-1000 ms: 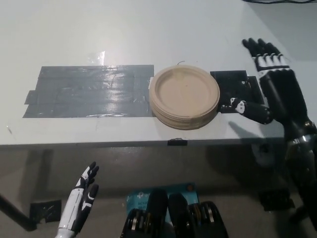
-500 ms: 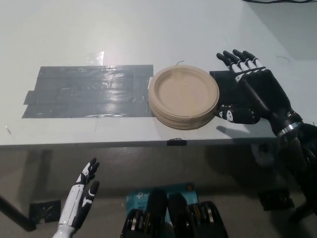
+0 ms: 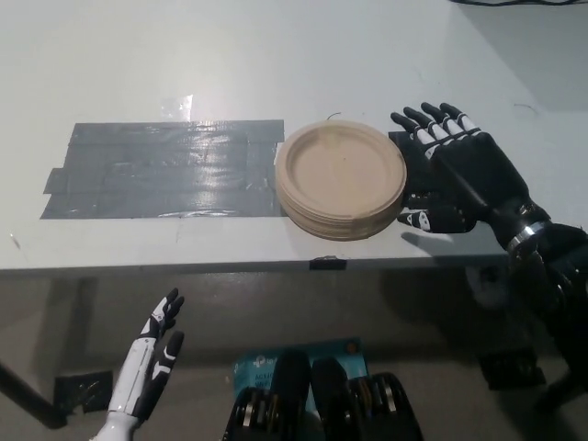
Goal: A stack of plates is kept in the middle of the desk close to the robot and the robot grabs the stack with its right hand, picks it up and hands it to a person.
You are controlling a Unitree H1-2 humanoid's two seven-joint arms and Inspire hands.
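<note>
I expect the stack of plates to come up together and stay together, even when tilted, as I lift it from one side, because the rims fit closely inside each other.
A stack of tan round plates lies on the pale desk, close to its near edge and just right of the middle. My black right hand is open beside the stack's right rim, its fingers spread and its thumb close against the rim. It holds nothing. My white left hand hangs open below the desk's edge at the lower left.
A wide patch of dark grey tape covers the desk left of the plates. A smaller black patch lies under my right hand. The desk's near edge runs across the picture below the stack.
My right hand has swung in from the far right toward the stack and now sits against its right side. The plates have not moved. My left hand has barely shifted.
</note>
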